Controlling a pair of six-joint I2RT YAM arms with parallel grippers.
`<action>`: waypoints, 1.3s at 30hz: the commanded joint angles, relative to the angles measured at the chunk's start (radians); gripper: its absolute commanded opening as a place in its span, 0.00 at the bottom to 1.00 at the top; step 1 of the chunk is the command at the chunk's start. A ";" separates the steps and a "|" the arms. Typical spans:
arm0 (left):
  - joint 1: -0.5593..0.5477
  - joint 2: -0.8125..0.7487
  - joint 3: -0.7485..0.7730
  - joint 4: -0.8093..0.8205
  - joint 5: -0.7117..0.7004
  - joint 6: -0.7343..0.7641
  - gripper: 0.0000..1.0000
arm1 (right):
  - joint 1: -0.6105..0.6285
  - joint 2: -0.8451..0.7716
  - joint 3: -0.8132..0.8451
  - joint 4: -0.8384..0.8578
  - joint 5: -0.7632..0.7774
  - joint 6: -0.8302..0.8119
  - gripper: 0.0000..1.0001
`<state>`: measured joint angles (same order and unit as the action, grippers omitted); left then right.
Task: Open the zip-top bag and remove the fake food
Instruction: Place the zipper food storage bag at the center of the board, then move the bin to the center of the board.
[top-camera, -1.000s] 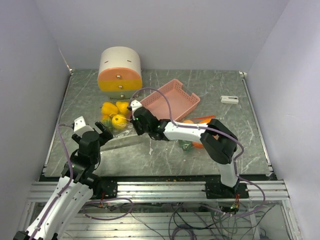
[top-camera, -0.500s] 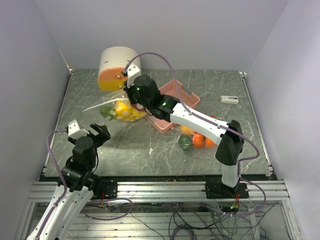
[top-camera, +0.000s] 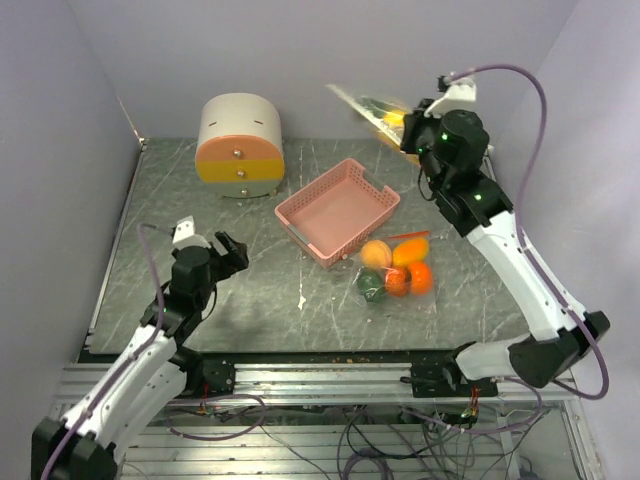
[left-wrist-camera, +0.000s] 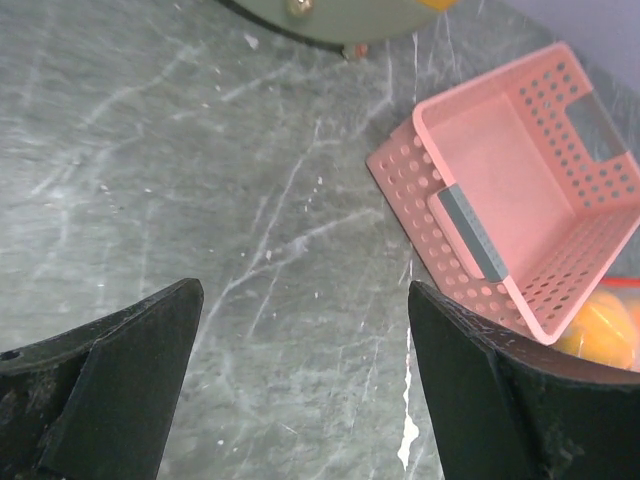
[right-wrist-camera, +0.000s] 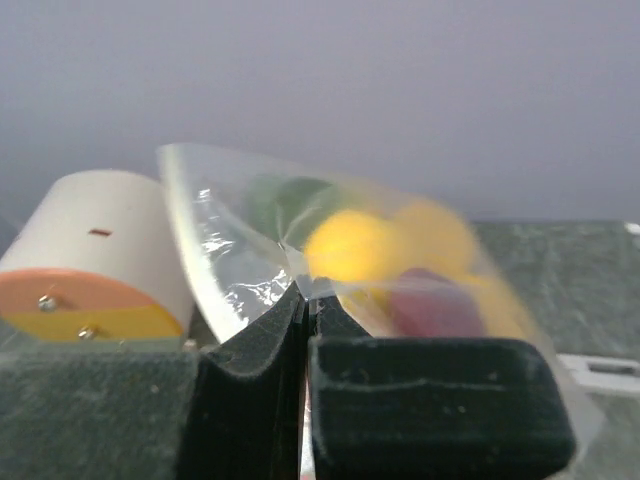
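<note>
The robot's right gripper has the clear zip-top bag pinched by its corner, and the spot beside the pink basket is open, so the gripper should go on lowering and let go of the bag there.
My right gripper is raised high at the back right, shut on a corner of the clear zip-top bag, which hangs in the air, blurred. In the right wrist view the pads pinch the bag's film; yellow, green and dark red fake food show inside it. More fake food lies on the table: orange pieces, a green one and a red one. My left gripper is open and empty low over the table's left.
A pink perforated basket stands mid-table, also in the left wrist view. The round cream, orange and yellow drawer box stands at the back left. A small white object lies at the right. Grey walls close in on both sides.
My right arm swung the bag from beside the drawer box up to the far right, lifting it high off the table. My left gripper shifted slightly right, still open.
</note>
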<state>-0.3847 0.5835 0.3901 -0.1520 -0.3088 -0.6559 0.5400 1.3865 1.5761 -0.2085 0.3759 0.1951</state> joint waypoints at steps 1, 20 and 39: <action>-0.028 0.171 0.074 0.212 0.081 0.015 0.95 | -0.064 -0.051 -0.084 -0.052 0.109 0.046 0.00; -0.212 0.793 0.387 0.296 -0.010 0.111 0.95 | -0.145 -0.007 -0.509 -0.021 0.069 0.215 0.48; -0.235 0.839 0.268 0.428 -0.070 -0.038 0.61 | -0.019 -0.134 -0.497 0.038 0.038 0.128 0.39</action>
<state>-0.6125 1.3727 0.6186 0.1833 -0.3790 -0.6689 0.4728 1.2198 1.0618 -0.1825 0.4076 0.3569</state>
